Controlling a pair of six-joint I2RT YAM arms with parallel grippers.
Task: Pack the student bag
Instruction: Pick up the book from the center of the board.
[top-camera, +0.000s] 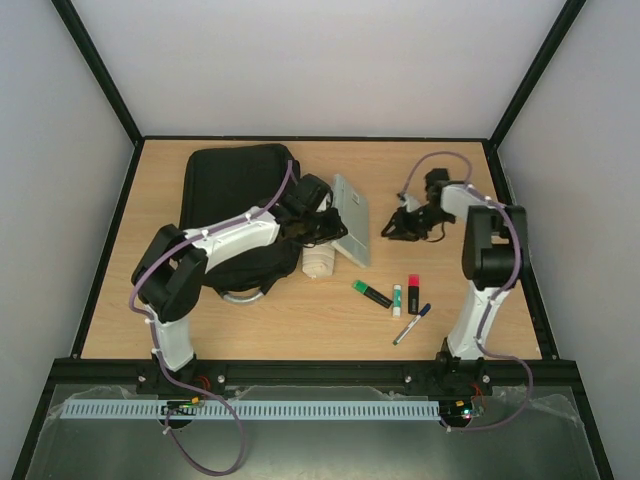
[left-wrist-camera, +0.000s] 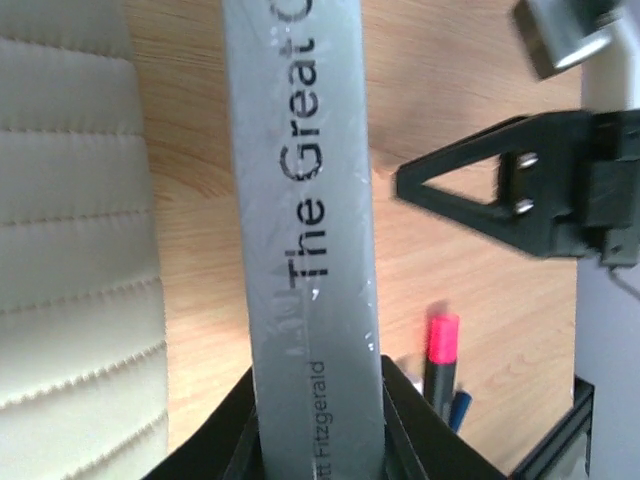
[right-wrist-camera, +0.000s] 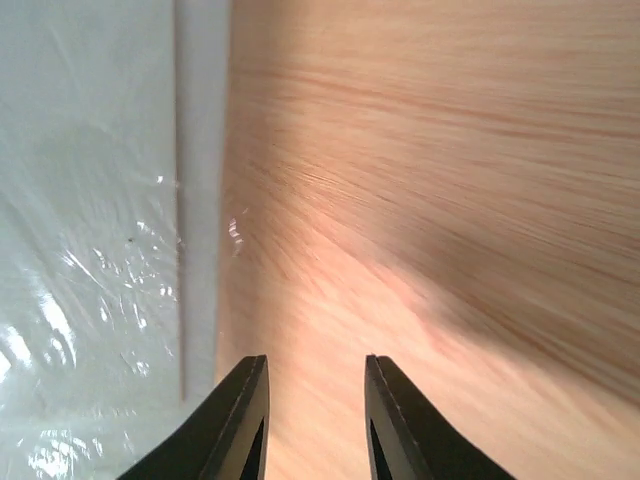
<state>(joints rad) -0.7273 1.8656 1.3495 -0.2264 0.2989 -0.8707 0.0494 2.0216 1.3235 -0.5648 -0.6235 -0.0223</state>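
My right gripper should grab the book's opposite edge (top-camera: 366, 226) and free my left gripper, because my left gripper is holding the book's spine (left-wrist-camera: 310, 250) while the student bag lies flat.
The student bag (top-camera: 232, 185), black and soft, lies at the back left of the table, its lower part under my left arm. A grey book (top-camera: 352, 218) lies just right of it. My left gripper (top-camera: 325, 228) is shut on the book's spine (left-wrist-camera: 310, 200), a finger pressed against each side, as the left wrist view (left-wrist-camera: 318, 372) shows. My right gripper (top-camera: 393, 228) hovers at the book's right edge. In the right wrist view its jaws (right-wrist-camera: 315, 360) stand open over bare wood, with the plastic-wrapped book cover (right-wrist-camera: 90, 250) to their left.
A cream quilted pouch (top-camera: 320, 262) lies along the left side of the book, also at the left of the left wrist view (left-wrist-camera: 70, 250). Nearer the front lie a green highlighter (top-camera: 372, 293), a pink highlighter (top-camera: 414, 294) and a blue pen (top-camera: 412, 324).
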